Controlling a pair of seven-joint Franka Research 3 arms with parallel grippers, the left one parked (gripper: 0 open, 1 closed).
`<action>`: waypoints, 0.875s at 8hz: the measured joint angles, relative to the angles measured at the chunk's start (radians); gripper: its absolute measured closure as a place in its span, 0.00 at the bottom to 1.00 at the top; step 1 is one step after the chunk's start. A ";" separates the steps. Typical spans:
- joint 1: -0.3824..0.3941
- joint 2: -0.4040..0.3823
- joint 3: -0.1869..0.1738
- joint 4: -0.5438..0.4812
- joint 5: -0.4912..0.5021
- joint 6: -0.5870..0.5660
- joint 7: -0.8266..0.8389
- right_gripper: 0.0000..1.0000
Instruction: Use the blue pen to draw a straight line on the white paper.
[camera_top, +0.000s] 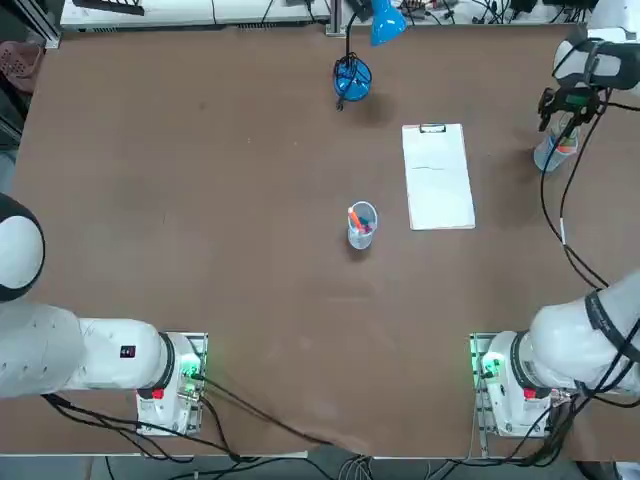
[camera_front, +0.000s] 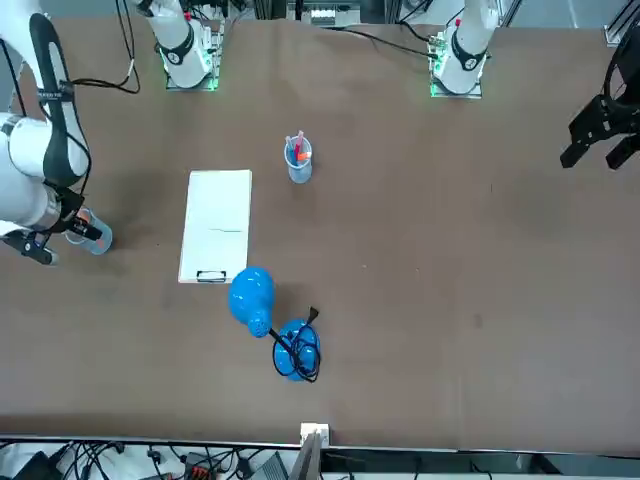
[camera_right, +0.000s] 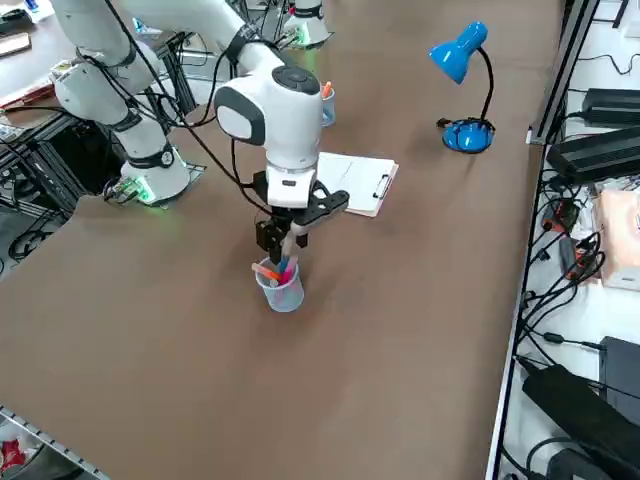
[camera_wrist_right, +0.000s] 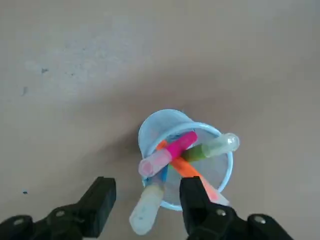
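Observation:
The blue pen (camera_wrist_right: 153, 196) will slide out of the cup alone when I lift it, because the pale top end (camera_wrist_right: 143, 218) sticks out clear of the other pens.
My right gripper (camera_wrist_right: 148, 202) hangs over a clear cup (camera_wrist_right: 220, 170) of pens on the table's right side (camera_top: 553, 152). Its fingers (camera_wrist_right: 102, 200) stand open on either side of the pale top end of a pen whose blue shaft (camera_wrist_right: 162, 175) shows in the cup; this looks like the blue pen. Neither finger touches it. Pink, green and orange pens lean in the same cup. The white paper (camera_top: 437, 177) lies flat a little left of the cup, with its metal clip (camera_top: 432, 128) at the far short edge. In the right side view the gripper (camera_right: 283, 245) points straight down into the cup (camera_right: 281, 288).
A second clear cup (camera_top: 361, 224) with pens stands mid-table, left of the paper. A blue desk lamp (camera_top: 352, 78) sits at the far edge. The table's right edge runs well clear of the gripper. Cables trail along the near edge by the arm bases.

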 joint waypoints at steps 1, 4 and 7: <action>-0.004 0.003 0.000 0.000 0.000 0.001 0.000 0.23; -0.016 0.004 0.000 0.000 0.000 0.000 0.000 0.29; -0.017 0.005 0.000 -0.002 0.000 -0.002 0.000 0.36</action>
